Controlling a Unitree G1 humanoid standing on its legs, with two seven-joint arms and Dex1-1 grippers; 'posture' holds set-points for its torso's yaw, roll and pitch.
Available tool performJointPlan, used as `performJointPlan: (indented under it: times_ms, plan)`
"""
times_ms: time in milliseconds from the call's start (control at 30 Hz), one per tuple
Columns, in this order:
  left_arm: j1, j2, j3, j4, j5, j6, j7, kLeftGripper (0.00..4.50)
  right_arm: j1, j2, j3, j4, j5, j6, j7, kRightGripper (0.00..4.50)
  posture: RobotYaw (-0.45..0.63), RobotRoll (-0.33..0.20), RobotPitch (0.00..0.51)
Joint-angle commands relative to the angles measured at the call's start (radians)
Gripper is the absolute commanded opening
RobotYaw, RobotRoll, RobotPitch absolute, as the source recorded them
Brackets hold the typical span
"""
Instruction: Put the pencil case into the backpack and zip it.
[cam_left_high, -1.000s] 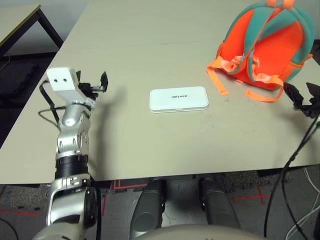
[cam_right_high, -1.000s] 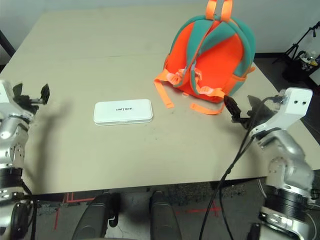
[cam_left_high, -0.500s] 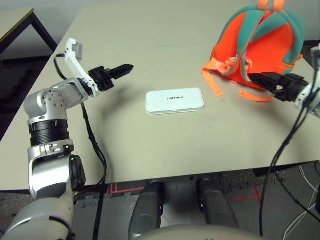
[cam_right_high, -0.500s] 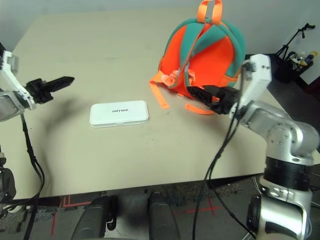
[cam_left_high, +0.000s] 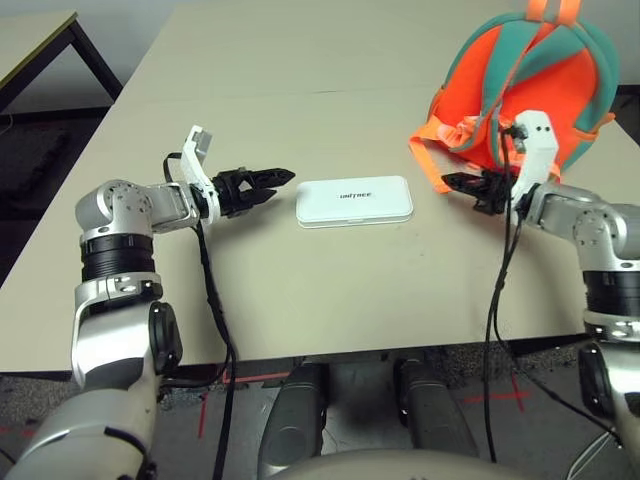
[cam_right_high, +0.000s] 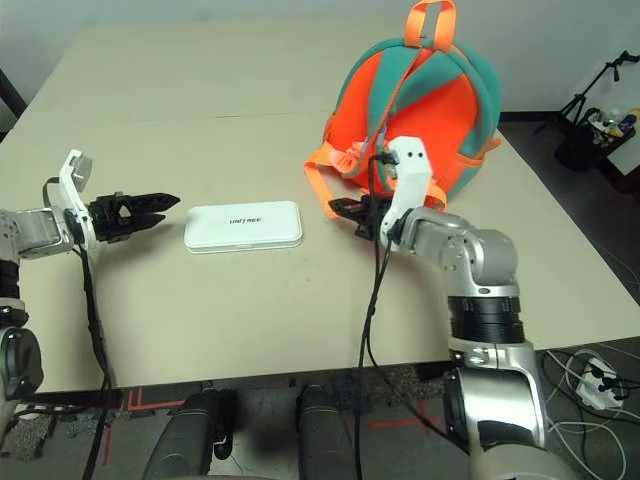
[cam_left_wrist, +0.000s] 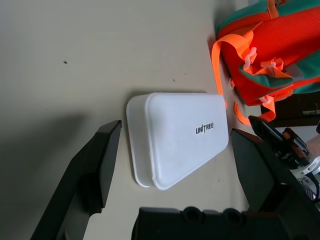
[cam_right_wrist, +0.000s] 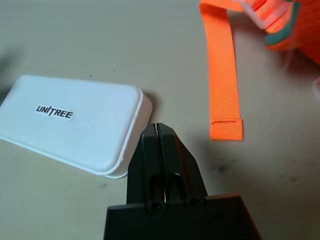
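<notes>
The white pencil case (cam_left_high: 354, 201) will stay stiff and closed when I lift it by its end, because the pencil case's lid fits tightly along the side seam (cam_left_wrist: 151, 145).
The white pencil case (cam_left_high: 354, 201) with dark lettering lies flat in the middle of the table. My left gripper (cam_left_high: 281, 182) hovers just off its left end, open, with the fingers spread wider than the case's short side in the left wrist view. My right gripper (cam_left_high: 447, 181) is shut on nothing. It points at the case's right end, a short way off, beside a loose orange strap (cam_right_wrist: 222, 75). The orange and teal backpack (cam_left_high: 540, 90) stands upright at the far right, straps facing me. Its zipper is hidden.
The beige table (cam_left_high: 300, 290) has bare room in front of and behind the case. Its front edge is near me. A dark-framed second table (cam_left_high: 40, 40) stands off to the far left, and a tripod (cam_right_high: 590, 95) stands on the floor beyond the right edge.
Both arms have swung inward from the table's sides to either end of the pencil case. The right gripper went from open to shut. The case and backpack have stayed put.
</notes>
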Motion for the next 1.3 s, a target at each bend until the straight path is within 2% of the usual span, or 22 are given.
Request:
performJointPlan:
  times_ms: [33,267,500,833,1300]
  plan:
    - [-0.017,0.014,-0.011,0.055,0.030,-0.003,-0.012,4.50,-0.005,0.017,0.030,0.011,-0.052,-0.016,-0.018,0.04,0.10,0.000,0.154]
    - [-0.080,-0.006,0.043,0.234,0.037,0.087,0.049,4.50,-0.010,0.043,0.060,0.029,-0.142,-0.050,-0.048,0.04,0.10,0.000,0.150]
    - [-0.087,-0.060,0.027,0.256,0.031,0.182,0.026,4.50,-0.016,0.058,0.078,0.044,-0.207,-0.079,-0.050,0.04,0.10,0.000,0.158]
    - [-0.104,-0.093,0.006,0.333,0.092,0.119,0.017,4.50,-0.012,0.086,0.144,0.047,-0.271,-0.073,-0.042,0.04,0.10,0.000,0.157]
    - [-0.089,-0.099,0.002,0.320,0.119,0.097,-0.008,4.50,-0.023,0.140,0.176,0.097,-0.338,-0.138,-0.009,0.04,0.11,0.000,0.143]
